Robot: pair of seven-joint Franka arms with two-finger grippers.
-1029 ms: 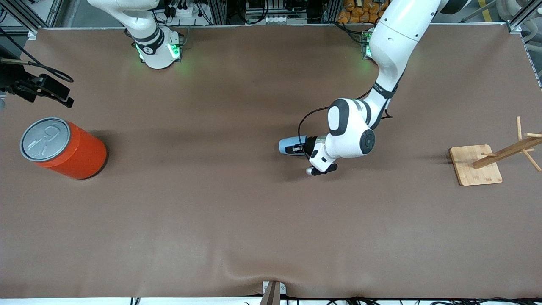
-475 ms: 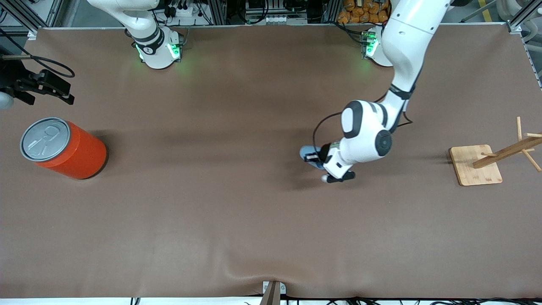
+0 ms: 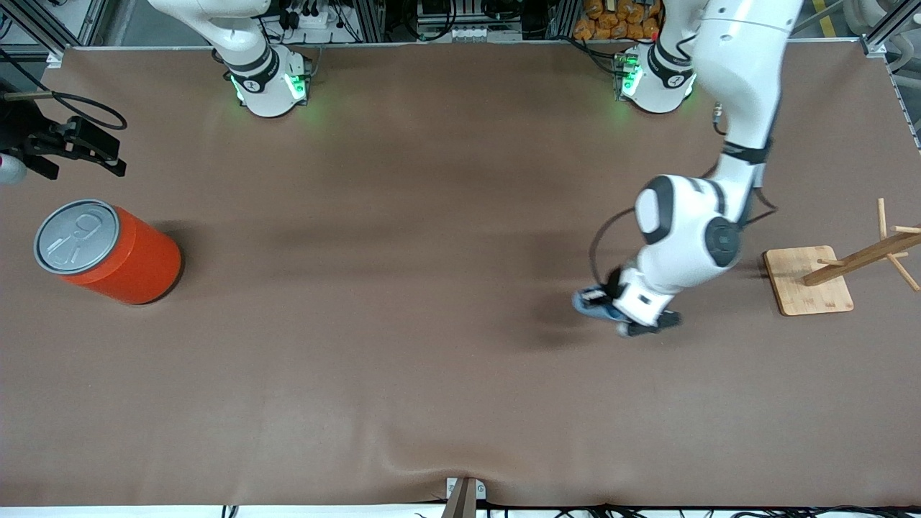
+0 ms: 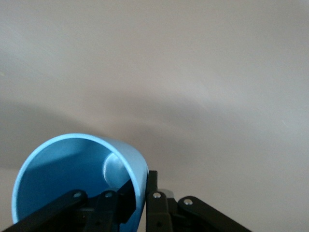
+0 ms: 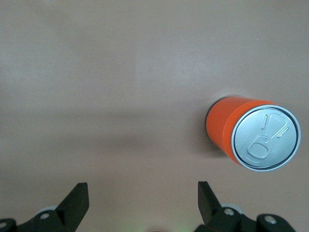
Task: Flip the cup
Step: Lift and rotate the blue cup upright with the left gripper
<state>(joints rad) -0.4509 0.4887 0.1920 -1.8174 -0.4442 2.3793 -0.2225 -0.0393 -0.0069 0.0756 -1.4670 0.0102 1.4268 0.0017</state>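
Observation:
The light-blue cup [image 3: 592,305] is tilted in the robot's left gripper, so the robot should swing back toward the peg stand, make the cup level and put it down beside the peg stand with its opening up.
The small light-blue cup [image 3: 588,301] is held off the brown table, tilted, over the table's middle strip toward the left arm's end. My left gripper [image 3: 603,296] is shut on the cup's wall. In the left wrist view the cup [image 4: 63,179] shows its darker blue inside, with one finger inside the rim and one outside, the left gripper [image 4: 140,203] pinching the wall. My right gripper [image 3: 108,155] waits high over the right arm's end of the table, and the right wrist view shows it [image 5: 142,198] open and empty.
A large orange-red can [image 3: 108,252] with a grey pull-tab lid stands at the right arm's end and also shows in the right wrist view [image 5: 251,137]. A wooden peg stand on a square base [image 3: 806,280] sits close beside the left arm's wrist.
My left arm has carried the cup from the table's middle toward the left arm's end and lower in the front view, turning it. The right gripper barely moved.

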